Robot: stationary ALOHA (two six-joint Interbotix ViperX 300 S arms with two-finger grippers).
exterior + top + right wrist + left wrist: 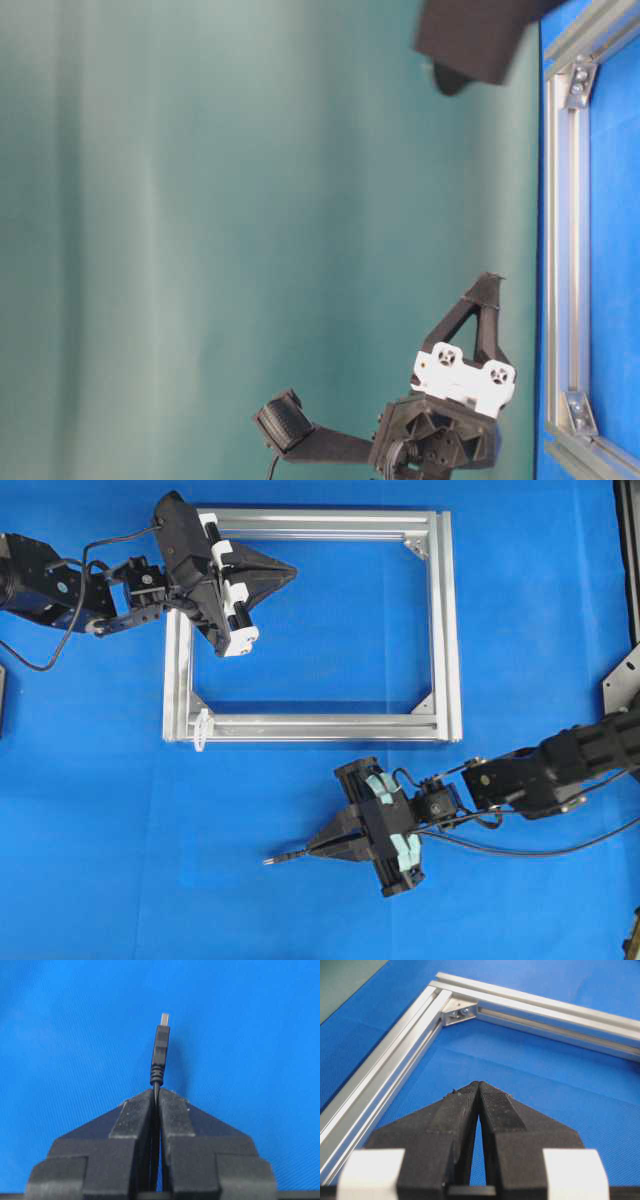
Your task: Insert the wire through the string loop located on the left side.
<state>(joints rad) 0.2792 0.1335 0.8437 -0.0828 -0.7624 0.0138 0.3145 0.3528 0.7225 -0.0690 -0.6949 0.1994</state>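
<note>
The plug [287, 857] points over the blue cloth, off to the side of the string loop, so the robot's right gripper should lift the plug and bring it to the string loop's opening [203, 729] before it pushes.
My right gripper [313, 851] is shut on the wire [160, 1055], just behind its dark plug. The plug with its silvery tip [283, 858] sticks out past the fingertips toward the left, over the blue cloth below the frame. The string loop [201, 728] is a small whitish loop at the lower left corner of the silver frame [440, 620]. It lies up and left of the plug, well apart from it. My left gripper [290, 572] is shut with nothing in it, hovering inside the frame near its upper left. In the left wrist view its fingertips [479, 1085] meet.
The rest of the wire [520, 852] trails right from my right gripper across the cloth. Corner brackets [416, 546] sit inside the frame. A metal fixture [622, 680] stands at the right edge of the table.
</note>
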